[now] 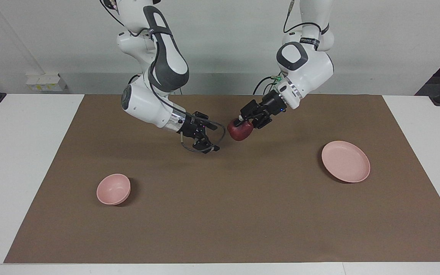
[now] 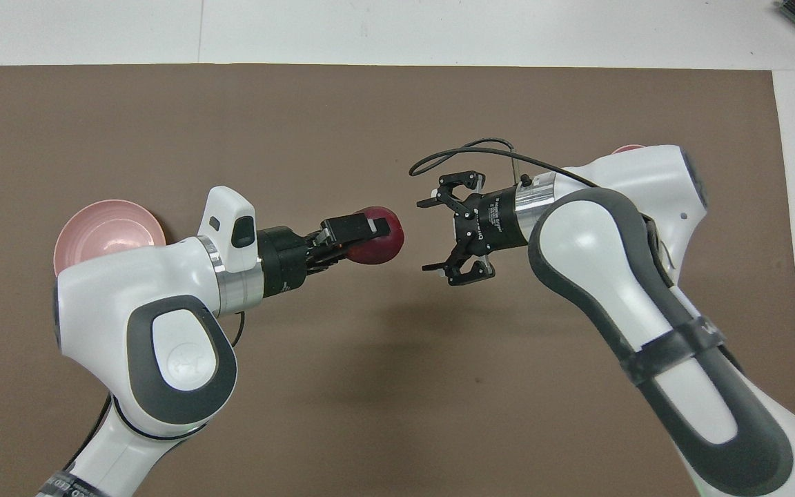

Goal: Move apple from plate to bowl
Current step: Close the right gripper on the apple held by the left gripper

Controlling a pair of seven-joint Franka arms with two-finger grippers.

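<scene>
I should keep the apple (image 2: 392, 240) still in my left gripper for my right gripper to take, because the bowl (image 1: 114, 189) stands behind my right gripper, far from my left gripper.
The dark red apple (image 1: 239, 133) (image 2: 384, 246) hangs in the air over the middle of the brown mat, with my left gripper (image 1: 241, 124) (image 2: 370, 232) shut on it. My right gripper (image 1: 208, 139) (image 2: 428, 235) is open and faces the apple from a short gap, not touching it. The pale pink plate (image 1: 345, 161) (image 2: 111, 231) lies bare toward the left arm's end of the table. The small pink bowl (image 1: 113, 188) stands toward the right arm's end; in the overhead view only a sliver of the bowl (image 2: 626, 148) shows past the right arm.
A brown mat (image 1: 220, 221) covers most of the white table (image 1: 21, 172). Both arms reach in over the mat's middle, and a loose black cable (image 2: 466, 148) loops off the right wrist.
</scene>
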